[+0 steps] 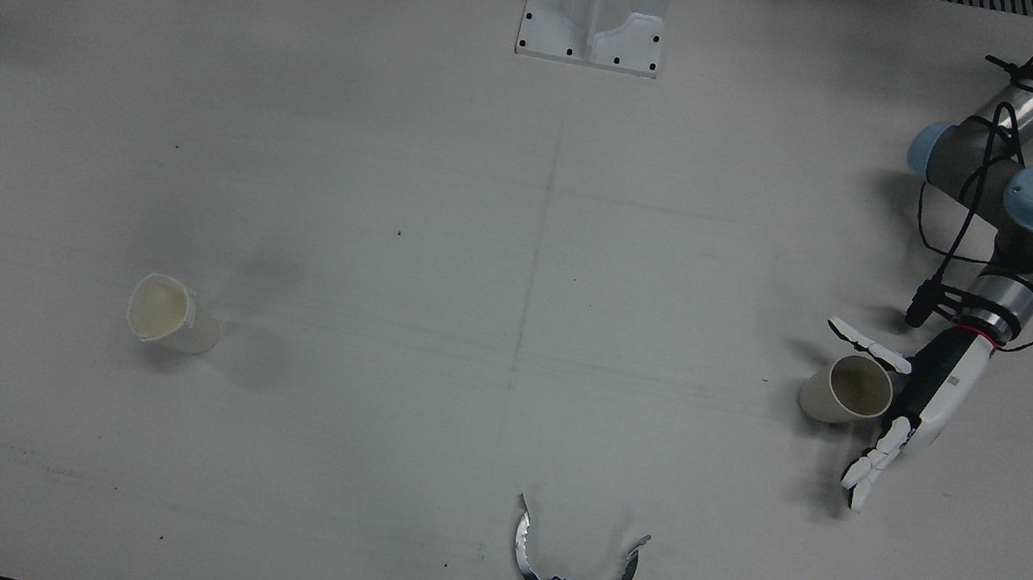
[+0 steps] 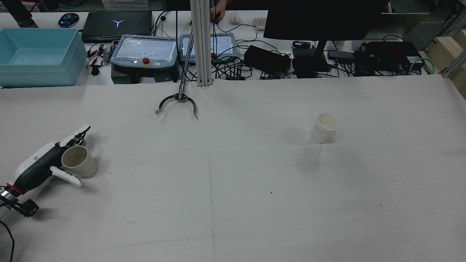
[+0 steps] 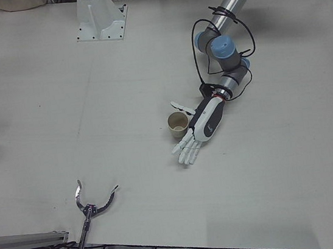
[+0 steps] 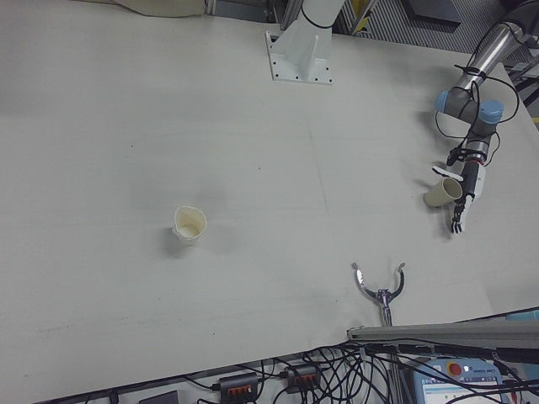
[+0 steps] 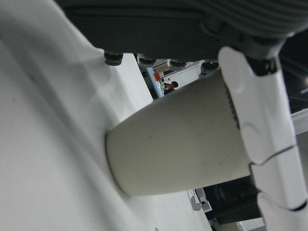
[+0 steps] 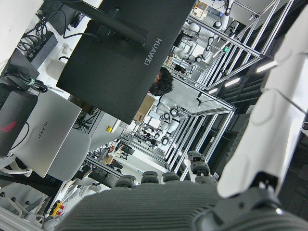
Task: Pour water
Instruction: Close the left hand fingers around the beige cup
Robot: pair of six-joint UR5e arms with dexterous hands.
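Observation:
I expect the beige cup [image 1: 833,396] to keep its shape when I grip and lift it, since the cup's round rim [image 1: 863,358] is even and its side smooth.
A beige paper cup [image 1: 847,391] stands upright well in from the table's edge, on my left side. My left hand [image 1: 917,399] is open beside it, palm against the cup's side, thumb on one side and straight fingers [image 1: 870,459] on the other. The rear view shows the same cup [image 2: 78,162] and hand [image 2: 40,165]. In the left hand view the cup [image 5: 178,139] fills the middle, next to a white finger [image 5: 264,125]. A white cup [image 1: 166,311] stands far across the table [image 2: 323,128]. Only my right hand's own view shows it: a straight finger [image 6: 284,110], nothing held.
A metal claw tool [image 1: 568,567] lies at the table's operator-side edge [image 2: 177,102]. A white arm pedestal [image 1: 594,29] stands at the robot side. Beyond the table are a blue bin [image 2: 36,54], pendants, cables and a monitor.

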